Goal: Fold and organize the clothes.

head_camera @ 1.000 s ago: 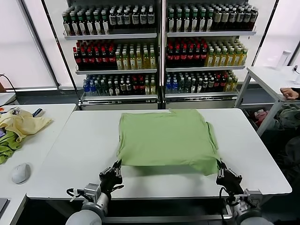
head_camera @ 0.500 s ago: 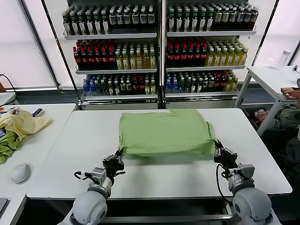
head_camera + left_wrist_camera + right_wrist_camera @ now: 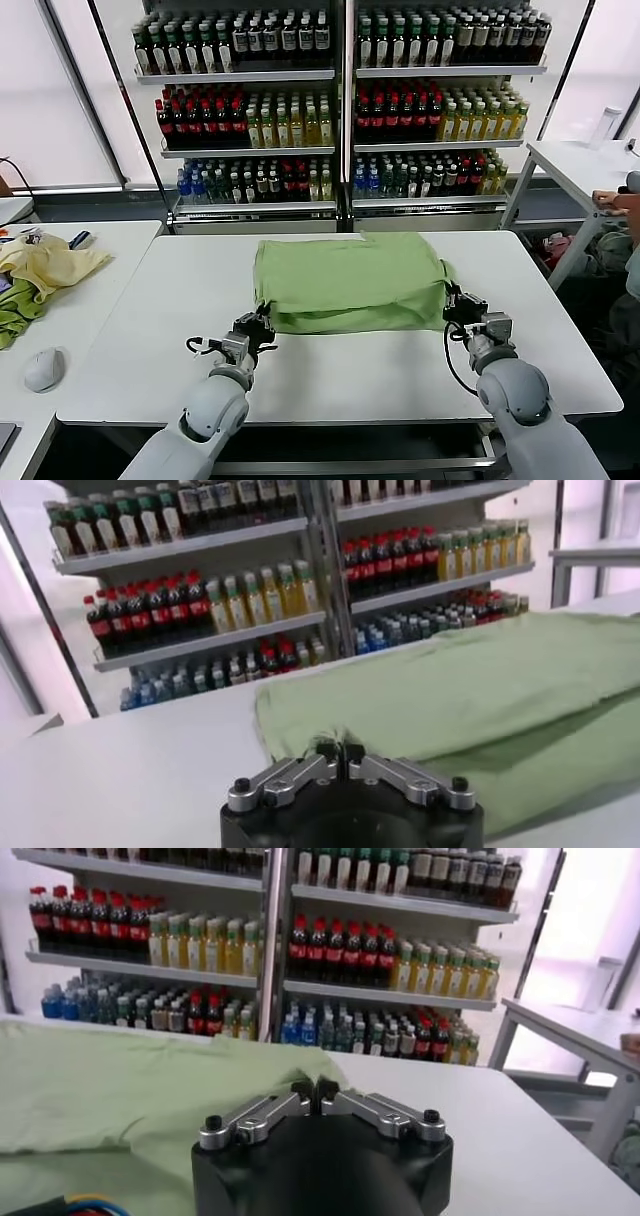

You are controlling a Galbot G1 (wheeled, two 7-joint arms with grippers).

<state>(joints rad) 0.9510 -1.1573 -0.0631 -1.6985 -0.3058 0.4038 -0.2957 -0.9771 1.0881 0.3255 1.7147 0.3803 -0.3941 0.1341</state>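
Note:
My left gripper is pinching the shirt's upper layer above the shirt's near edge. So it should let go, grab the shirt's near corner lower down and pull the shirt closer.
The light green polo shirt lies on the white table, its near part doubled over toward the far side; collar, buttons and print are hidden. My left gripper is shut on the shirt's near left corner. My right gripper is shut on its near right corner. In the left wrist view the gripper pinches the green cloth. In the right wrist view the gripper pinches the cloth's edge.
Drink shelves stand behind the table. A side table on the left carries a pale yellow garment, a darker green cloth and a mouse. Another table and a person's hand are at the far right.
Both grippers have carried the shirt's near edge away from me over the table, folding it onto the rest. The visible shirt has grown shorter front to back.

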